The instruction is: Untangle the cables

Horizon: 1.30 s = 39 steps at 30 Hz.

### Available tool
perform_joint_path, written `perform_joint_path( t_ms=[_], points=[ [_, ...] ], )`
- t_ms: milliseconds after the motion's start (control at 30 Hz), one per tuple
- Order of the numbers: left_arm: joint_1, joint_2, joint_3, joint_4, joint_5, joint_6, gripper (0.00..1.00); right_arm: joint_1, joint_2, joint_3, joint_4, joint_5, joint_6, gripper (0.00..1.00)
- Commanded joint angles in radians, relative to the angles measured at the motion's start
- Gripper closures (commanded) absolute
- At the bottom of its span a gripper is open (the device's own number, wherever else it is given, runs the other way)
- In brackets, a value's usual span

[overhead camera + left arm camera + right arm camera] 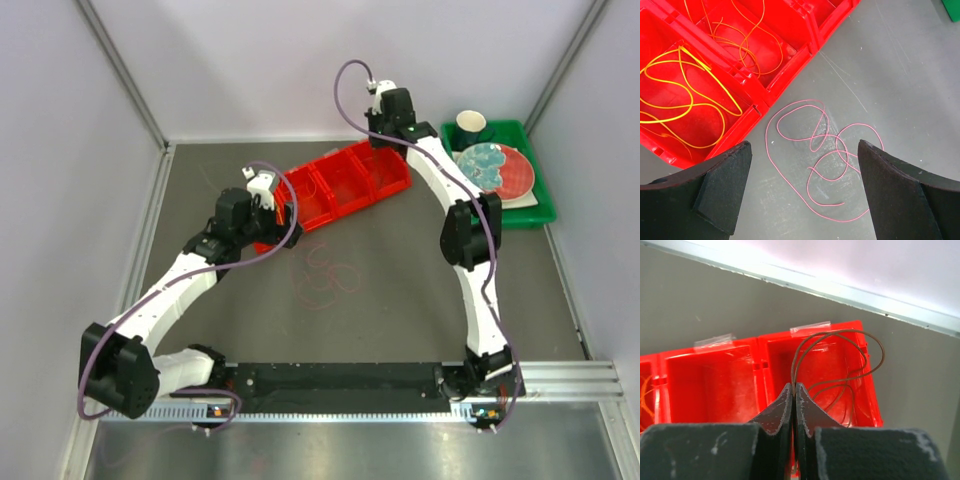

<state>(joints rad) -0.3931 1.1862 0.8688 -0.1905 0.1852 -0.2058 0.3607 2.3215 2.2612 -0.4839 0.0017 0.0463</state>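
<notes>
My right gripper carries on going down until the dark brown-black cable's loops (pixel 865 373) settle inside the red bin's end compartment (pixel 391 174), because they hang over it, clear of the yellow-orange cables.
A pink cable (pixel 822 150) lies in loose tangled loops on the grey table, also seen in the top view (pixel 328 275). My left gripper (pixel 802 192) is open and empty, hovering above it beside the red bin. Yellow-orange cables (pixel 687 95) lie in the red bin's compartments (pixel 765 75). My right gripper (pixel 794 388) is shut on a dark brown-black cable (pixel 840 357), whose loops hang over the rightmost compartment of the red bin (pixel 860 410). In the top view the right gripper (pixel 383 100) is above the bin's far end (pixel 385 170).
A green tray (pixel 535 210) at the back right holds a dark cup (pixel 473 125) and plates (pixel 495 168). Grey walls enclose the table on three sides. A black rail (pixel 340 385) runs along the near edge between the arm bases.
</notes>
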Motion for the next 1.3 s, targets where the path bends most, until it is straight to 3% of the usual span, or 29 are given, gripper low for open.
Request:
perform_joint_path(
  t_ms=[0,800,1033,1267],
  points=[
    [0.005,-0.020,0.042,0.014,0.008,0.003,0.09,-0.020,0.050,0.069,0.070,-0.026,0.021,1.00],
    [0.005,-0.016,0.030,0.029,0.056,-0.020,0.10,-0.028,0.131,-0.022,0.038,-0.057,0.111,1.00],
    [0.005,-0.026,0.026,0.031,0.053,-0.018,0.10,-0.028,0.007,-0.276,0.174,-0.057,0.210,1.00],
    [0.005,-0.039,0.016,0.031,0.049,-0.020,0.10,-0.022,-0.020,-0.333,0.186,-0.049,0.257,1.00]
  ],
)
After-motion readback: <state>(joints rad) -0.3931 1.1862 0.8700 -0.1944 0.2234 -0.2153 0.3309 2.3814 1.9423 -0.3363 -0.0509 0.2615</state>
